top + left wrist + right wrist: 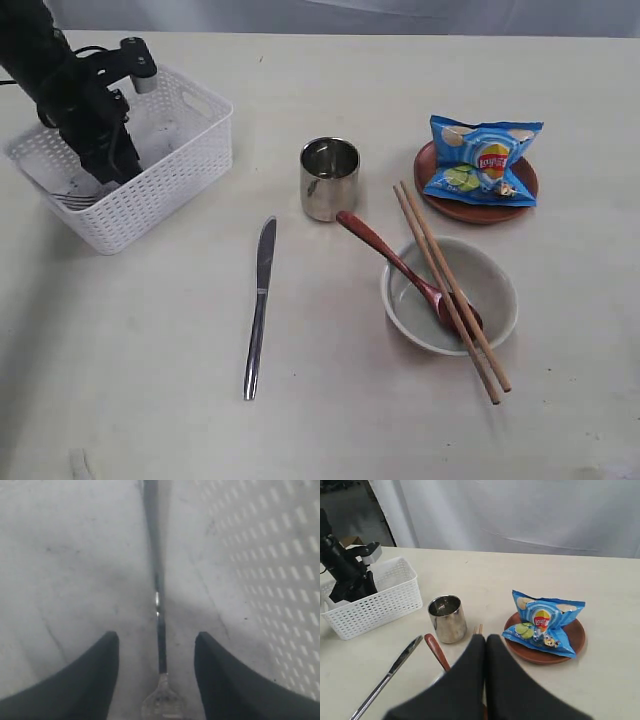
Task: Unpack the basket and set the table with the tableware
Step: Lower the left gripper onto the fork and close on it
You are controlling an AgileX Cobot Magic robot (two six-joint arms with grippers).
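Observation:
The fork's neck [162, 662] is between my left gripper's open fingers, close to the fork's tines, so next I move up, shift toward the fork's handle [158, 597] and close there before lifting.
The white basket [165, 185] stands at the table's [130, 360] far left. My left gripper [156, 645] is down inside it, open, one finger on each side of the steel fork [160, 630] lying on the basket floor; neither finger touches it. The fork's tines [75, 200] show in the basket. On the table lie the knife [260, 305] and the steel cup [329, 178]. The wooden spoon [385, 255] and two chopsticks [430, 245] rest in and across the cream bowl [500, 300]. My right gripper [486, 642] is shut on nothing, held high on my side of the bowl.
A blue chip bag [482, 160] lies on the brown plate [470, 212] at the right. The basket's lattice wall [280, 580] rises close beside my left gripper. A white curtain [520, 510] hangs behind the table.

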